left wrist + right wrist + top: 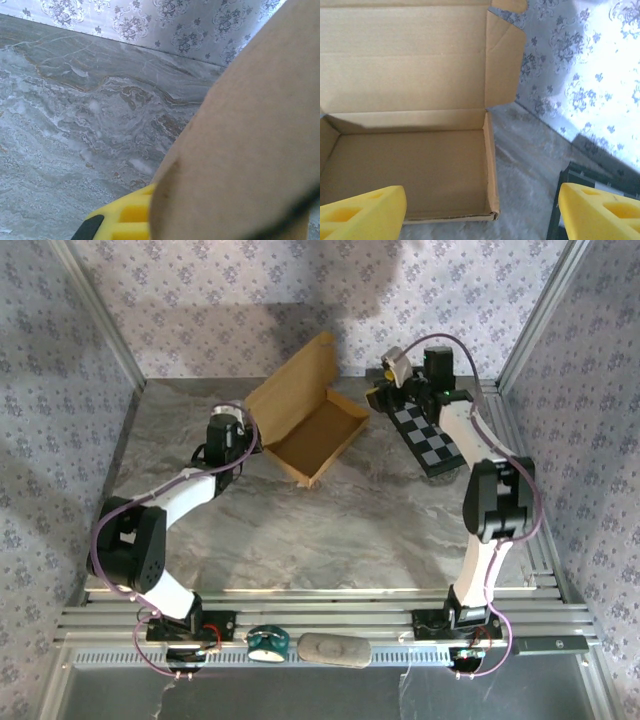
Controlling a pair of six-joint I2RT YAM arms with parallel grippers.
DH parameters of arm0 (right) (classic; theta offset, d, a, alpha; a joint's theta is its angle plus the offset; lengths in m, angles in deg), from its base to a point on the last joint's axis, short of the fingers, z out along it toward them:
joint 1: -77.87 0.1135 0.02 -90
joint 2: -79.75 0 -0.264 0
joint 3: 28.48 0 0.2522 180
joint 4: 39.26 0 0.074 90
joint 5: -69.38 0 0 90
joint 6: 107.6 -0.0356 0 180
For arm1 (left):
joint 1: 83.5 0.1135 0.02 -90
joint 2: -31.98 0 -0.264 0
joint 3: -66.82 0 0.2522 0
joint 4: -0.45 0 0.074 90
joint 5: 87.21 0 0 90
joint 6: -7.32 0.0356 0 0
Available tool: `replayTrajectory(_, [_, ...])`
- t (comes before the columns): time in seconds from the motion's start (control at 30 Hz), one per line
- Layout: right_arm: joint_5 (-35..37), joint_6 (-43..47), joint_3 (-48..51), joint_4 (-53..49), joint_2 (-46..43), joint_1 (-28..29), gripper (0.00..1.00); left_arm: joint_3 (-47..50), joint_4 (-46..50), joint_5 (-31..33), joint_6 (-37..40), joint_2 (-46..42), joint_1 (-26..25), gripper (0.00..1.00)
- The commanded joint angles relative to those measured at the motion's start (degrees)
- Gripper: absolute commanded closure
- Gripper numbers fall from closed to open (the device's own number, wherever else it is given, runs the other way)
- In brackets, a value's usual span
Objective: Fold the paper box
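Observation:
The lid (292, 390) is joined to the tray along a crease (297, 420). When I turn the tray, the lid will swing round with it and stay open.
The paper box (318, 435) is a shallow brown cardboard tray on the marble table, with its lid (290, 380) standing open at the back left. My left gripper (224, 436) sits beside the box's left corner. In the left wrist view a cardboard surface (250, 140) lies close across the right side and hides all but one yellow finger (122, 215); the gripper is shut, and I cannot tell whether it pinches cardboard. My right gripper (384, 392) hovers off the box's right corner. It is open (481, 200), with the tray's inside (410, 170) and near corner below it.
A black-and-grey checkerboard panel (430, 438) lies right of the box, under the right arm; its dark edge (585, 177) is beside the right finger. Floral walls and aluminium rails enclose the table. A teal object (268, 642) and a grey one (335, 650) rest on the front rail.

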Motion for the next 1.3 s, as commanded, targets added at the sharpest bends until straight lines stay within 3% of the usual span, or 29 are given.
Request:
replayTrajectory(0.0, [-1.8, 2.9, -7.4, -3.7, 6.4, 0.3, 0.19, -2.5, 1.9, -1.9, 1.7, 1.1, 0.4, 1.00])
replayTrajectory(0.13, [-1.4, 0.8, -15.5, -5.4, 12.1, 1.5, 0.19, -3.8, 4.0, -2.3, 1.5, 1.0, 0.5, 1.00])
replayTrajectory(0.3, [4.7, -4.4, -21.2, -8.8, 15.7, 2.6, 0.22, -6.5, 7.8, -3.9, -0.1, 1.1, 0.5, 1.00])
replayTrajectory(0.43, [9.4, -20.9, -32.7, -21.5, 20.9, 2.5, 0.34, -8.6, 10.3, -3.5, -1.3, 2.6, 0.4, 1.00])
replayTrajectory(0.57, [13.2, -37.3, -29.7, -26.3, 19.4, 4.5, 0.40, -9.2, 10.8, -3.1, -1.4, 3.4, 0.4, 1.00])
replayTrajectory(0.63, [19.8, -43.6, -30.3, -31.2, 20.2, 6.4, 0.41, -9.6, 11.3, -3.0, -1.0, 3.6, 0.4, 1.00])
replayTrajectory(0.83, [20.1, -57.2, -33.3, -34.7, 25.5, 6.4, 0.46, -10.3, 12.1, -3.1, -0.4, 4.2, 0.4, 1.00])
replayTrajectory(1.1, [21.8, -62.2, -39.1, -38.4, 31.3, 8.1, 0.47, -10.7, 12.5, -3.3, -0.2, 5.0, 0.4, 1.00])
replayTrajectory(1.27, [21.9, -65.2, -39.5, -37.1, 33.0, 7.9, 0.54, -11.2, 13.2, -3.3, -0.2, 5.1, 0.4, 1.00])
